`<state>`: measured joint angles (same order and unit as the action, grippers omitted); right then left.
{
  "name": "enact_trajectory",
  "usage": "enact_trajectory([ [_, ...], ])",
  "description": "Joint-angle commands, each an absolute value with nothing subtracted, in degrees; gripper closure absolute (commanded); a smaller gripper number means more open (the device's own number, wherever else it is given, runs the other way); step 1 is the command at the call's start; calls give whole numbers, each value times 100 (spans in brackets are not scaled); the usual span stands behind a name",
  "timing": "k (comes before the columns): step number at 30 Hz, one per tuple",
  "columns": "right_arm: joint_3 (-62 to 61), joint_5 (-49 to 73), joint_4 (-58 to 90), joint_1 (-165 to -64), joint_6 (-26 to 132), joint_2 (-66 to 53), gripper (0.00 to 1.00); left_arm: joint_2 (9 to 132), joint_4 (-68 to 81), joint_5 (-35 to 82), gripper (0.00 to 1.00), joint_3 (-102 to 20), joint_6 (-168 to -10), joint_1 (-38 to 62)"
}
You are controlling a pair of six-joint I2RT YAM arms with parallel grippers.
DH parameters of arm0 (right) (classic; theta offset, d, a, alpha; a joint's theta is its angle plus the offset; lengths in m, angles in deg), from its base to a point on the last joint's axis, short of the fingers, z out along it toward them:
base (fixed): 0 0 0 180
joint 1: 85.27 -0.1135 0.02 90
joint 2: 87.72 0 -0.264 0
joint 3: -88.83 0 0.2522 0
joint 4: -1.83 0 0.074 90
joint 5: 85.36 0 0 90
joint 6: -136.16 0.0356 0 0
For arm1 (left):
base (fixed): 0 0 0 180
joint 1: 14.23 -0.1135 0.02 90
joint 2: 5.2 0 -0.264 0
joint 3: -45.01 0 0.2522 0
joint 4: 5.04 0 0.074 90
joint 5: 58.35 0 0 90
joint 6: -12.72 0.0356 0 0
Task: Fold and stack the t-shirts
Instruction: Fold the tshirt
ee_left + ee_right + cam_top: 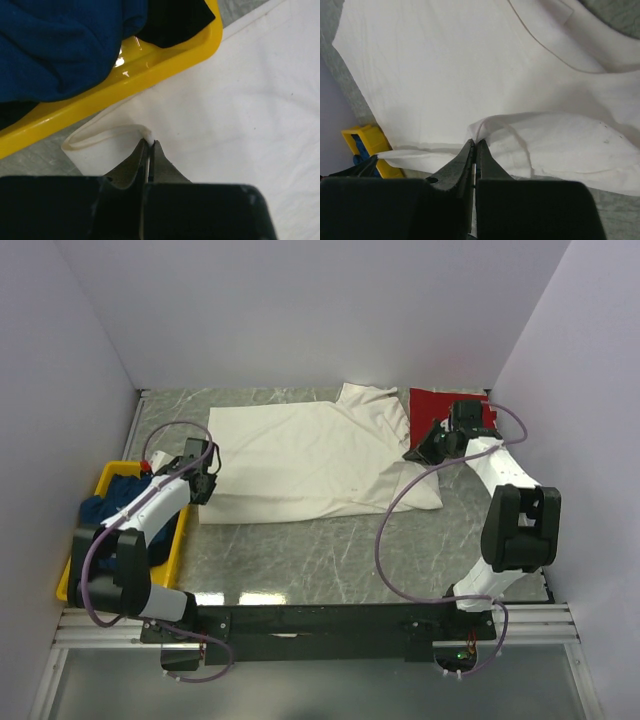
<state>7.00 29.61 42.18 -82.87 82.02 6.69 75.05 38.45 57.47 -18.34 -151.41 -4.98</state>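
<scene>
My left gripper should keep moving the cream-white t-shirt's held edge (290, 498) toward the t-shirt's far edge (270, 406) until the fold lies flat, as both grippers still hold the edge and the fold isn't fully laid down yet.
The cream-white t-shirt (300, 460) lies spread across the middle of the table. My left gripper (203, 472) is shut on its left hem corner (145, 134), lifted a little beside the yellow tray. My right gripper (425, 452) is shut on a fold of the same shirt (485, 125) at its right side. The bright red t-shirt (435, 405) lies folded at the back right, partly behind my right arm. The dark blue t-shirt (110, 502) sits bunched in the tray and also shows in the left wrist view (60, 45).
The yellow plastic tray (105, 480) stands at the left table edge; its rim (150, 67) is close to my left gripper. Grey walls close in the left, back and right. Cables loop from both arms over the table.
</scene>
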Motion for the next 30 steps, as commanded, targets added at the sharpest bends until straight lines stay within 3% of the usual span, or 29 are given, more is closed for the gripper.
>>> enact_trajectory([
  [1, 205, 3056, 4090, -8140, 8070, 799, 100, 7584, 3711, 5907, 99, -2087, -14997, -632],
  [30, -666, 3162, 4064, -8017, 8184, 1792, 100, 8796, 3640, 5617, 99, -3238, -14540, -1063],
])
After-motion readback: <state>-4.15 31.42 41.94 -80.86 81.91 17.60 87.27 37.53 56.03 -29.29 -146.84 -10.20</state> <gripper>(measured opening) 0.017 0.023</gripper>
